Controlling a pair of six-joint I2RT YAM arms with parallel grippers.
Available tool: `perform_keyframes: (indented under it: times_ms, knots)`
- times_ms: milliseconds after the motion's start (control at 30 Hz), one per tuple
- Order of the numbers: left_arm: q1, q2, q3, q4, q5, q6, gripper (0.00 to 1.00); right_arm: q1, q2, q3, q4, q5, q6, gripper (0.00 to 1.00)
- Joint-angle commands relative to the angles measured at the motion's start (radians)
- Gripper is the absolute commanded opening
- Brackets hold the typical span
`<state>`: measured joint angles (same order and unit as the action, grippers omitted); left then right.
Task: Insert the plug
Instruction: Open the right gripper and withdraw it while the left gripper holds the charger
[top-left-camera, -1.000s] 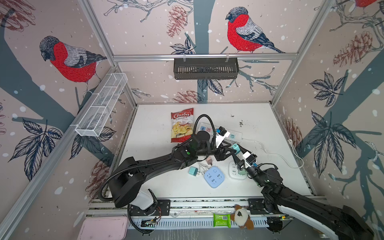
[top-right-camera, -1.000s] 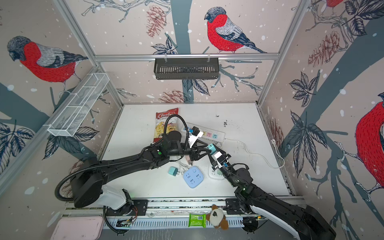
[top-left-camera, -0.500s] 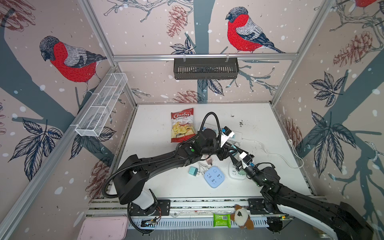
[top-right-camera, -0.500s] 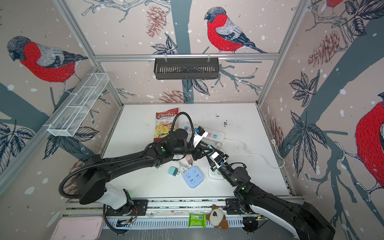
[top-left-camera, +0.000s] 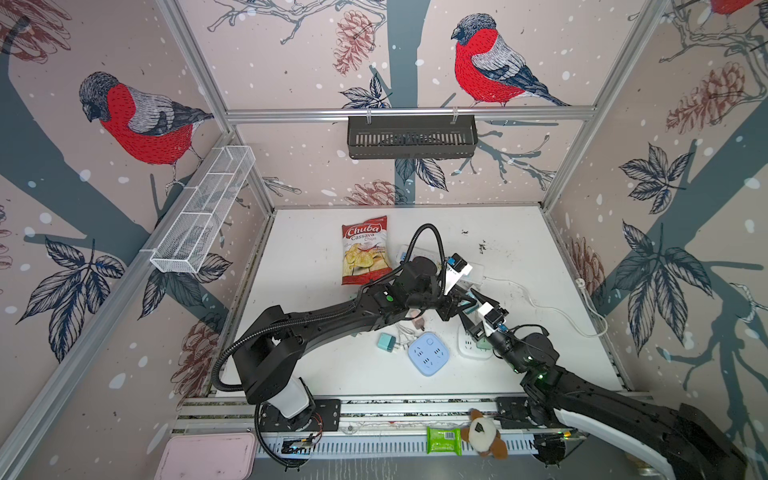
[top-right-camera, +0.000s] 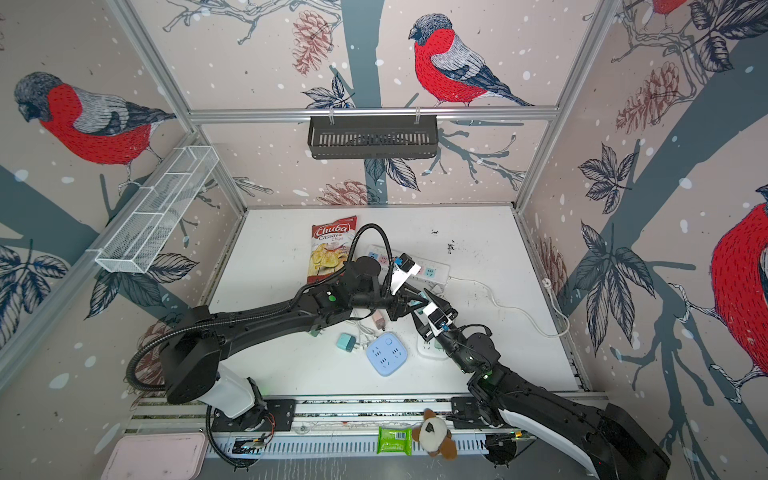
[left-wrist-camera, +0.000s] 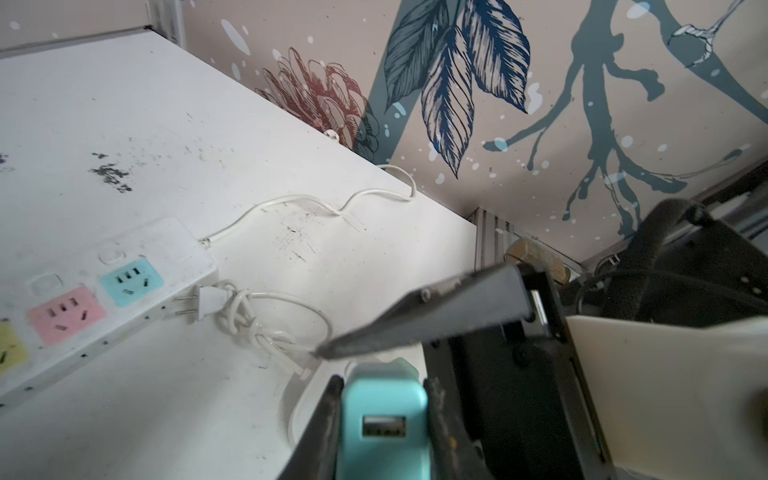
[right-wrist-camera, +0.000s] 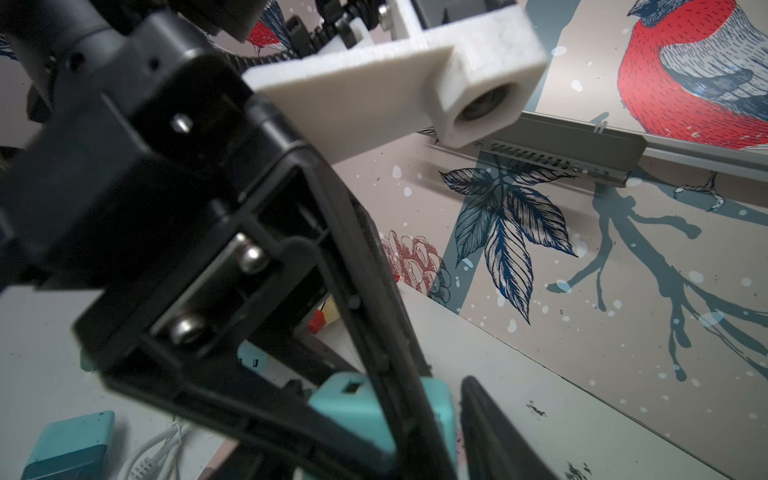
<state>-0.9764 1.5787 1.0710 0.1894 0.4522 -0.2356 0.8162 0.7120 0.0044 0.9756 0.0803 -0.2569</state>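
The white socket block has my right gripper above it, so my right gripper should move back before my left gripper lowers the teal plug beside the green charger.
The plug (left-wrist-camera: 384, 415) is a teal USB charger block. My left gripper (left-wrist-camera: 382, 382) is shut on it, one finger pressed on each side. In both top views the left gripper (top-left-camera: 460, 306) (top-right-camera: 415, 305) reaches across to the right gripper (top-left-camera: 471, 309) (top-right-camera: 420, 305) above the table's middle. The right gripper's fingers (right-wrist-camera: 494, 424) stand open, apart from the plug (right-wrist-camera: 353, 411). A white square socket block (top-left-camera: 467, 351) (left-wrist-camera: 311, 395) lies just below them, and a blue socket block (top-left-camera: 428, 353) (top-right-camera: 386, 353) lies beside it.
A long white power strip (left-wrist-camera: 104, 282) (top-right-camera: 432, 272) with coloured sockets lies behind, its cord (top-left-camera: 552, 309) trailing right. A second teal charger (top-left-camera: 386, 341), a pink plug (top-left-camera: 415, 322) and a chips bag (top-left-camera: 365, 249) lie on the table.
The left arm swung right to meet the right gripper and shut on the teal plug. The right gripper's jaws opened off it.
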Motion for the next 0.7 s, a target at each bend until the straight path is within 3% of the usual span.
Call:
perform_keyframes:
  times_ms: [0,167,400,533,667]
  knots:
    - [0.012,-0.038,-0.046,-0.061,-0.011,0.012,0.00,-0.008,-0.001,-0.146,0.174,0.018,0.062,1.00]
    - [0.077,-0.147,-0.165,0.027,-0.148,-0.066,0.00,-0.024,-0.006,-0.130,0.144,0.038,0.090,1.00]
    - [0.102,-0.343,-0.352,0.144,-0.486,-0.086,0.00,-0.123,-0.002,-0.108,0.128,0.076,0.195,1.00]
    - [0.098,-0.433,-0.468,0.289,-0.473,0.005,0.00,-0.262,0.043,-0.066,0.096,0.140,0.357,1.00]
    - [0.059,-0.436,-0.471,0.315,-0.437,0.123,0.00,-0.446,0.152,0.025,-0.030,0.164,0.599,1.00]
